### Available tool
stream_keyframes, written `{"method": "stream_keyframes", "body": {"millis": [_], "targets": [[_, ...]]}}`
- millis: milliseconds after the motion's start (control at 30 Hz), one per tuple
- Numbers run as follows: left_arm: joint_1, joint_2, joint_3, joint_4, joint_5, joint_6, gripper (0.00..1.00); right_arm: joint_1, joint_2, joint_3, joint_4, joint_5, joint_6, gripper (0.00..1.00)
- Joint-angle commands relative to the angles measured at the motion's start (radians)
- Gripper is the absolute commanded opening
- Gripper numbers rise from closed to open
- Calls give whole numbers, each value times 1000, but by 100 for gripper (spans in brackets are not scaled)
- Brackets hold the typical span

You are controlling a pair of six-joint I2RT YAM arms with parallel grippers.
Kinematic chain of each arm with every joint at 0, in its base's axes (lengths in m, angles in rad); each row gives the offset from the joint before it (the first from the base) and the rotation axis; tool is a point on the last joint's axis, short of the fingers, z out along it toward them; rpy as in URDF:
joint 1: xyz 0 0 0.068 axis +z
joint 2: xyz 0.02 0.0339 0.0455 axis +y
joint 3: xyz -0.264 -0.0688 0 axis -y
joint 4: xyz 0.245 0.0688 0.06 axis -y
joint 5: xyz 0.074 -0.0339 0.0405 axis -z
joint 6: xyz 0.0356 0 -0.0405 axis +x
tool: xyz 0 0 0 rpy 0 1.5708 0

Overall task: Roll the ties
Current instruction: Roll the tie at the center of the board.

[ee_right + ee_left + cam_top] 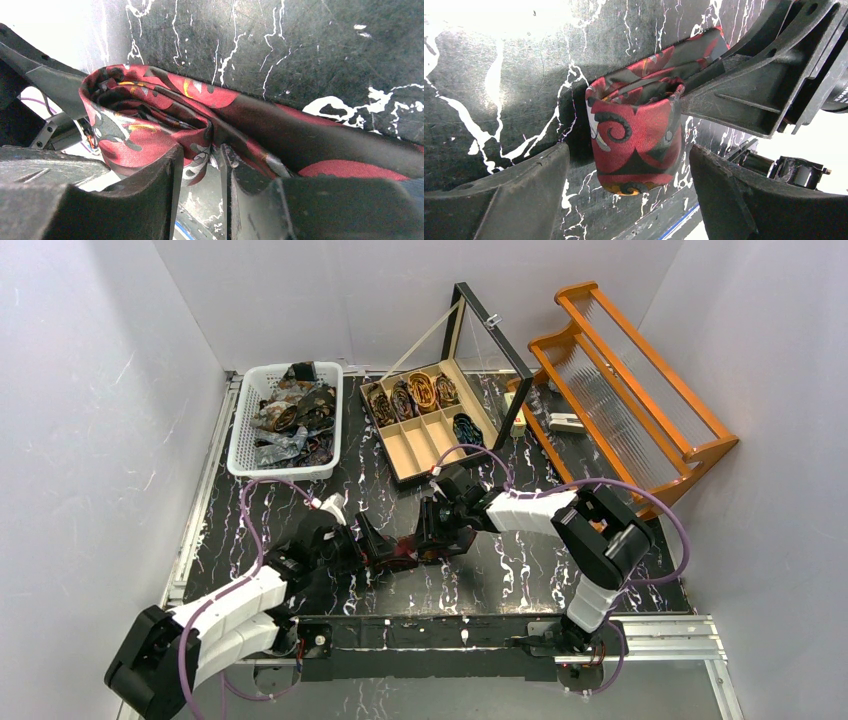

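My right gripper is pinching the coil's fold (pixel 200 134) and blocking the coil's roll, so it should open and move along the tie's tail (pixel 332 137) while my left gripper takes the coil.
A red tie with black, grey and gold swirls (pixel 634 132) stands as a loose coil on the black marbled table (pixel 499 90). Its tail (pixel 704 45) runs off behind the coil. My left gripper (pixel 629 165) is open, one finger on each side of the coil with a gap on both sides. My right gripper (pixel 200 152) is shut on the tie (pixel 150 120), pinching a fold of the coil's wall at its fingertips. In the top view both grippers, left (pixel 385 550) and right (pixel 432 535), meet over the tie (pixel 408 548) at the table's middle front.
A white basket (pixel 240 445) at the back left holds several loose ties (pixel 290 410). A wooden compartment box (pixel 400 455) with its lid raised holds several rolled ties (pixel 420 390). An orange rack (pixel 640 390) stands at the right. A metal rail (pixel 450 630) runs along the front edge.
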Motion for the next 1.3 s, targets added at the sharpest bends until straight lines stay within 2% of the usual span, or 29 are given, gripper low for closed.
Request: {"method": "stream_keyframes", "body": {"millis": [0, 167, 367, 567, 667, 867, 1000, 1133, 1267], "targets": [[8, 30, -40, 85, 30, 2, 85, -4, 42, 21, -56, 27, -31, 40], [8, 63, -79, 187, 67, -26, 81, -4, 55, 20, -56, 20, -30, 39], [8, 91, -97, 239, 90, -34, 69, -4, 66, 21, -59, 17, -28, 38], [8, 94, -108, 268, 76, -58, 63, -4, 73, 22, -61, 9, -26, 37], [8, 96, -91, 252, 58, -60, 57, -5, 69, 21, -55, 3, -27, 37], [8, 90, -23, 119, 6, -50, 46, -4, 50, 22, -32, -35, -39, 38], [8, 71, 28, 5, -29, -28, 42, -5, 12, 44, -34, -66, -69, 44], [8, 55, 41, -31, -38, -32, 41, -5, -49, 69, -51, -56, -98, 59], [8, 54, 48, -47, -43, -34, 41, -8, -99, 86, -97, 26, -143, 63]]}}
